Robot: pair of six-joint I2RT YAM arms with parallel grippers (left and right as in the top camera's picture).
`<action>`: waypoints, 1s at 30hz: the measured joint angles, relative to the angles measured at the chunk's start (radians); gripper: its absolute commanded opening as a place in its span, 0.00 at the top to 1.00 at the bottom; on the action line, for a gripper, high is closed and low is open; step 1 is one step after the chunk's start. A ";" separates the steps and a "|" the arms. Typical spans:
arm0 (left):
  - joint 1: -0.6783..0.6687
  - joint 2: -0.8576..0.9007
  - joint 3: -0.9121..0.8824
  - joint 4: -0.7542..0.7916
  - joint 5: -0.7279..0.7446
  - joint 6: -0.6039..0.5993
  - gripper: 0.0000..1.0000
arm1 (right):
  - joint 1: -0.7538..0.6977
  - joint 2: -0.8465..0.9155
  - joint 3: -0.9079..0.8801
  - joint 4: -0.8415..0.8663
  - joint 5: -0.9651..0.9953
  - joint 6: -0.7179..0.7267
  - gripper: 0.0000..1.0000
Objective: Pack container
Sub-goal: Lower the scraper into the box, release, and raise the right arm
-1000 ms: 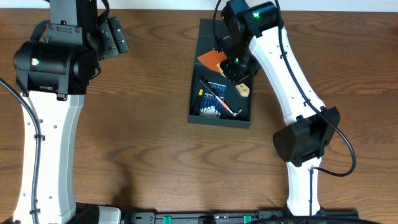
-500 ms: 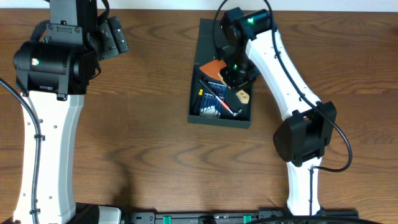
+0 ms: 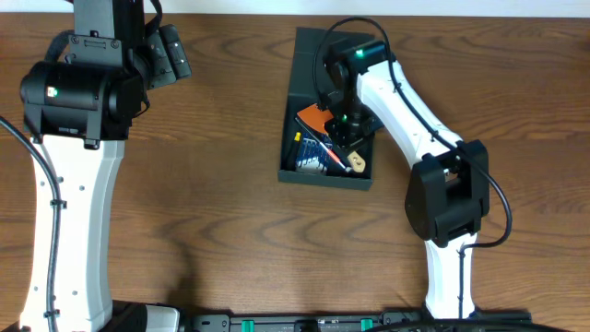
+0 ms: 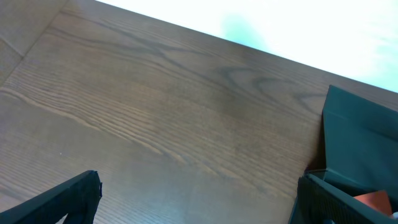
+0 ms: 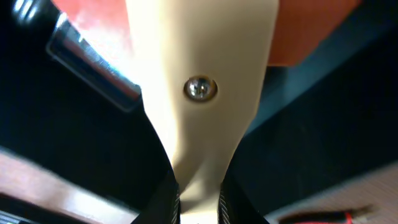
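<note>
My right gripper keeps lowering the scraper's cream handle [image 3: 357, 161], which is within the dark container's sides, until it rests on the tools inside [image 3: 314, 158], and then lets go.
The dark container [image 3: 324, 179] lies open at the table's far middle, its flap lid folded back. My right gripper [image 3: 344, 136] is inside it, shut on a scraper with a cream handle [image 3: 359, 164] and an orange blade [image 3: 312, 117]. In the right wrist view the cream handle [image 5: 199, 93] runs up from between my fingers [image 5: 198, 202], with the orange blade [image 5: 311, 31] beyond. My left gripper [image 3: 171, 55] is open and empty at the far left. Its wrist view shows its fingers [image 4: 199, 205] wide apart over bare wood, with the container [image 4: 364, 134] at the right.
Inside the container lie a small blue screwdriver-set case [image 3: 309, 155] and a thin red and black tool [image 3: 334, 157]. A silver metal part [image 5: 93, 65] shows beside the handle in the right wrist view. Brown wooden table [image 3: 212, 212] all round.
My right gripper has moved toward the table's front and down into the container, carrying the scraper. The left arm has not moved.
</note>
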 measured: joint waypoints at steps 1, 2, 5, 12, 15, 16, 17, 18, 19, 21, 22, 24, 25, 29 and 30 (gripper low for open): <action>0.000 0.000 0.000 0.000 0.000 0.000 0.01 | 0.000 0.000 -0.012 0.011 -0.002 0.000 0.99; 0.000 0.000 0.000 0.000 0.000 0.000 0.01 | 0.000 0.000 -0.023 0.021 -0.005 0.000 0.99; 0.000 0.000 0.000 0.000 0.000 0.000 0.01 | 0.001 0.000 -0.051 0.031 -0.012 0.000 0.99; 0.000 0.000 0.000 0.000 0.000 0.000 0.02 | 0.006 0.000 -0.076 0.031 -0.018 0.000 0.99; 0.000 0.000 0.000 0.000 0.000 0.000 0.02 | 0.015 0.000 -0.076 0.033 -0.016 0.000 0.99; 0.000 0.000 0.000 0.000 0.000 0.000 0.01 | 0.019 0.000 -0.076 0.035 -0.016 0.000 0.99; 0.000 0.000 0.000 0.000 0.000 0.000 0.01 | 0.025 0.000 -0.076 0.037 -0.016 0.000 0.99; 0.000 0.000 0.000 0.000 0.000 0.000 0.01 | 0.030 0.000 -0.076 0.038 -0.015 0.000 0.91; 0.000 0.000 0.000 0.000 0.000 0.000 0.01 | 0.037 0.000 -0.076 0.039 -0.014 0.000 0.77; 0.000 0.000 0.000 0.000 0.000 0.000 0.01 | 0.044 0.000 -0.076 0.041 -0.014 0.003 0.71; 0.000 0.000 0.000 0.000 0.000 0.000 0.02 | 0.047 0.000 -0.076 0.043 -0.018 0.002 0.67; 0.000 0.000 0.000 0.000 0.000 0.000 0.02 | 0.055 0.000 -0.076 0.043 -0.020 0.006 0.62; 0.000 0.000 0.000 0.000 0.000 0.000 0.02 | 0.058 0.000 -0.076 0.043 -0.023 0.005 0.61; 0.000 0.000 0.000 0.000 0.000 0.000 0.02 | 0.065 0.000 -0.076 0.043 -0.026 0.006 0.51; 0.000 0.000 0.000 0.000 0.000 0.000 0.01 | 0.066 0.000 -0.076 0.043 -0.026 0.005 0.51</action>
